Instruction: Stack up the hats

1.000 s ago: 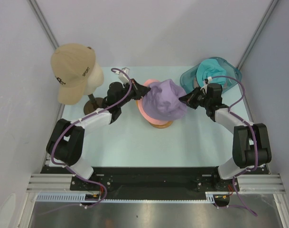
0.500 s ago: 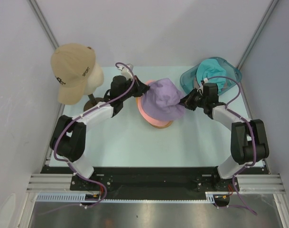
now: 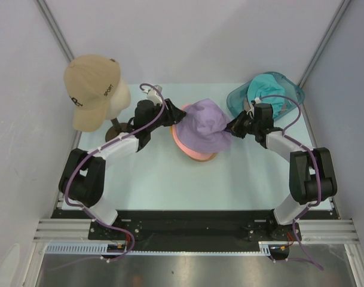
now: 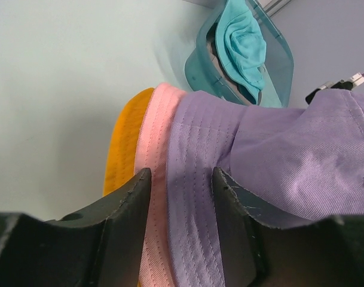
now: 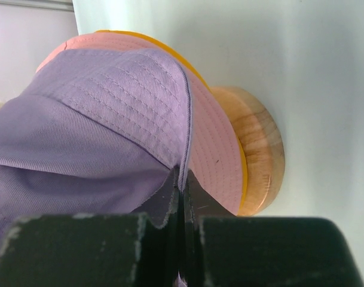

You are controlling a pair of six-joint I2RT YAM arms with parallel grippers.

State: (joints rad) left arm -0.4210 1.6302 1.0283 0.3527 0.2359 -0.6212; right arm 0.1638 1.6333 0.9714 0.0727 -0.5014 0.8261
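Observation:
My left gripper's open fingers have both the pink brim (image 4: pixel 156 146) and the lilac brim between them. Next, I back away and take only the lilac brim's edge (image 4: pixel 170 156).
A lilac bucket hat (image 3: pixel 203 125) sits on top of a pink hat (image 3: pixel 180 141), which lies over a yellow-orange hat (image 4: pixel 124 145) on a round wooden stand (image 5: pixel 260 149). My left gripper (image 3: pixel 171 117) is open at the stack's left side. In its wrist view the pink (image 4: pixel 158 179) and lilac (image 4: pixel 196 167) brims lie between its fingers (image 4: pixel 129 221). My right gripper (image 3: pixel 231 127) is shut on the right edge of the lilac brim (image 5: pixel 134 89), as its wrist view (image 5: pixel 183 179) shows. A teal hat (image 3: pixel 264 87) lies in the tub.
A clear teal plastic tub (image 3: pixel 294 93) stands at the back right, close behind my right arm. A cream mannequin head (image 3: pixel 119 101) wearing a tan baseball cap (image 3: pixel 89 86) stands on a dark post at the back left. Grey walls enclose the table.
The lilac hat has come lower onto the pink hat and shifted slightly left. My right gripper followed it inward. My left gripper drew back a little from the brim.

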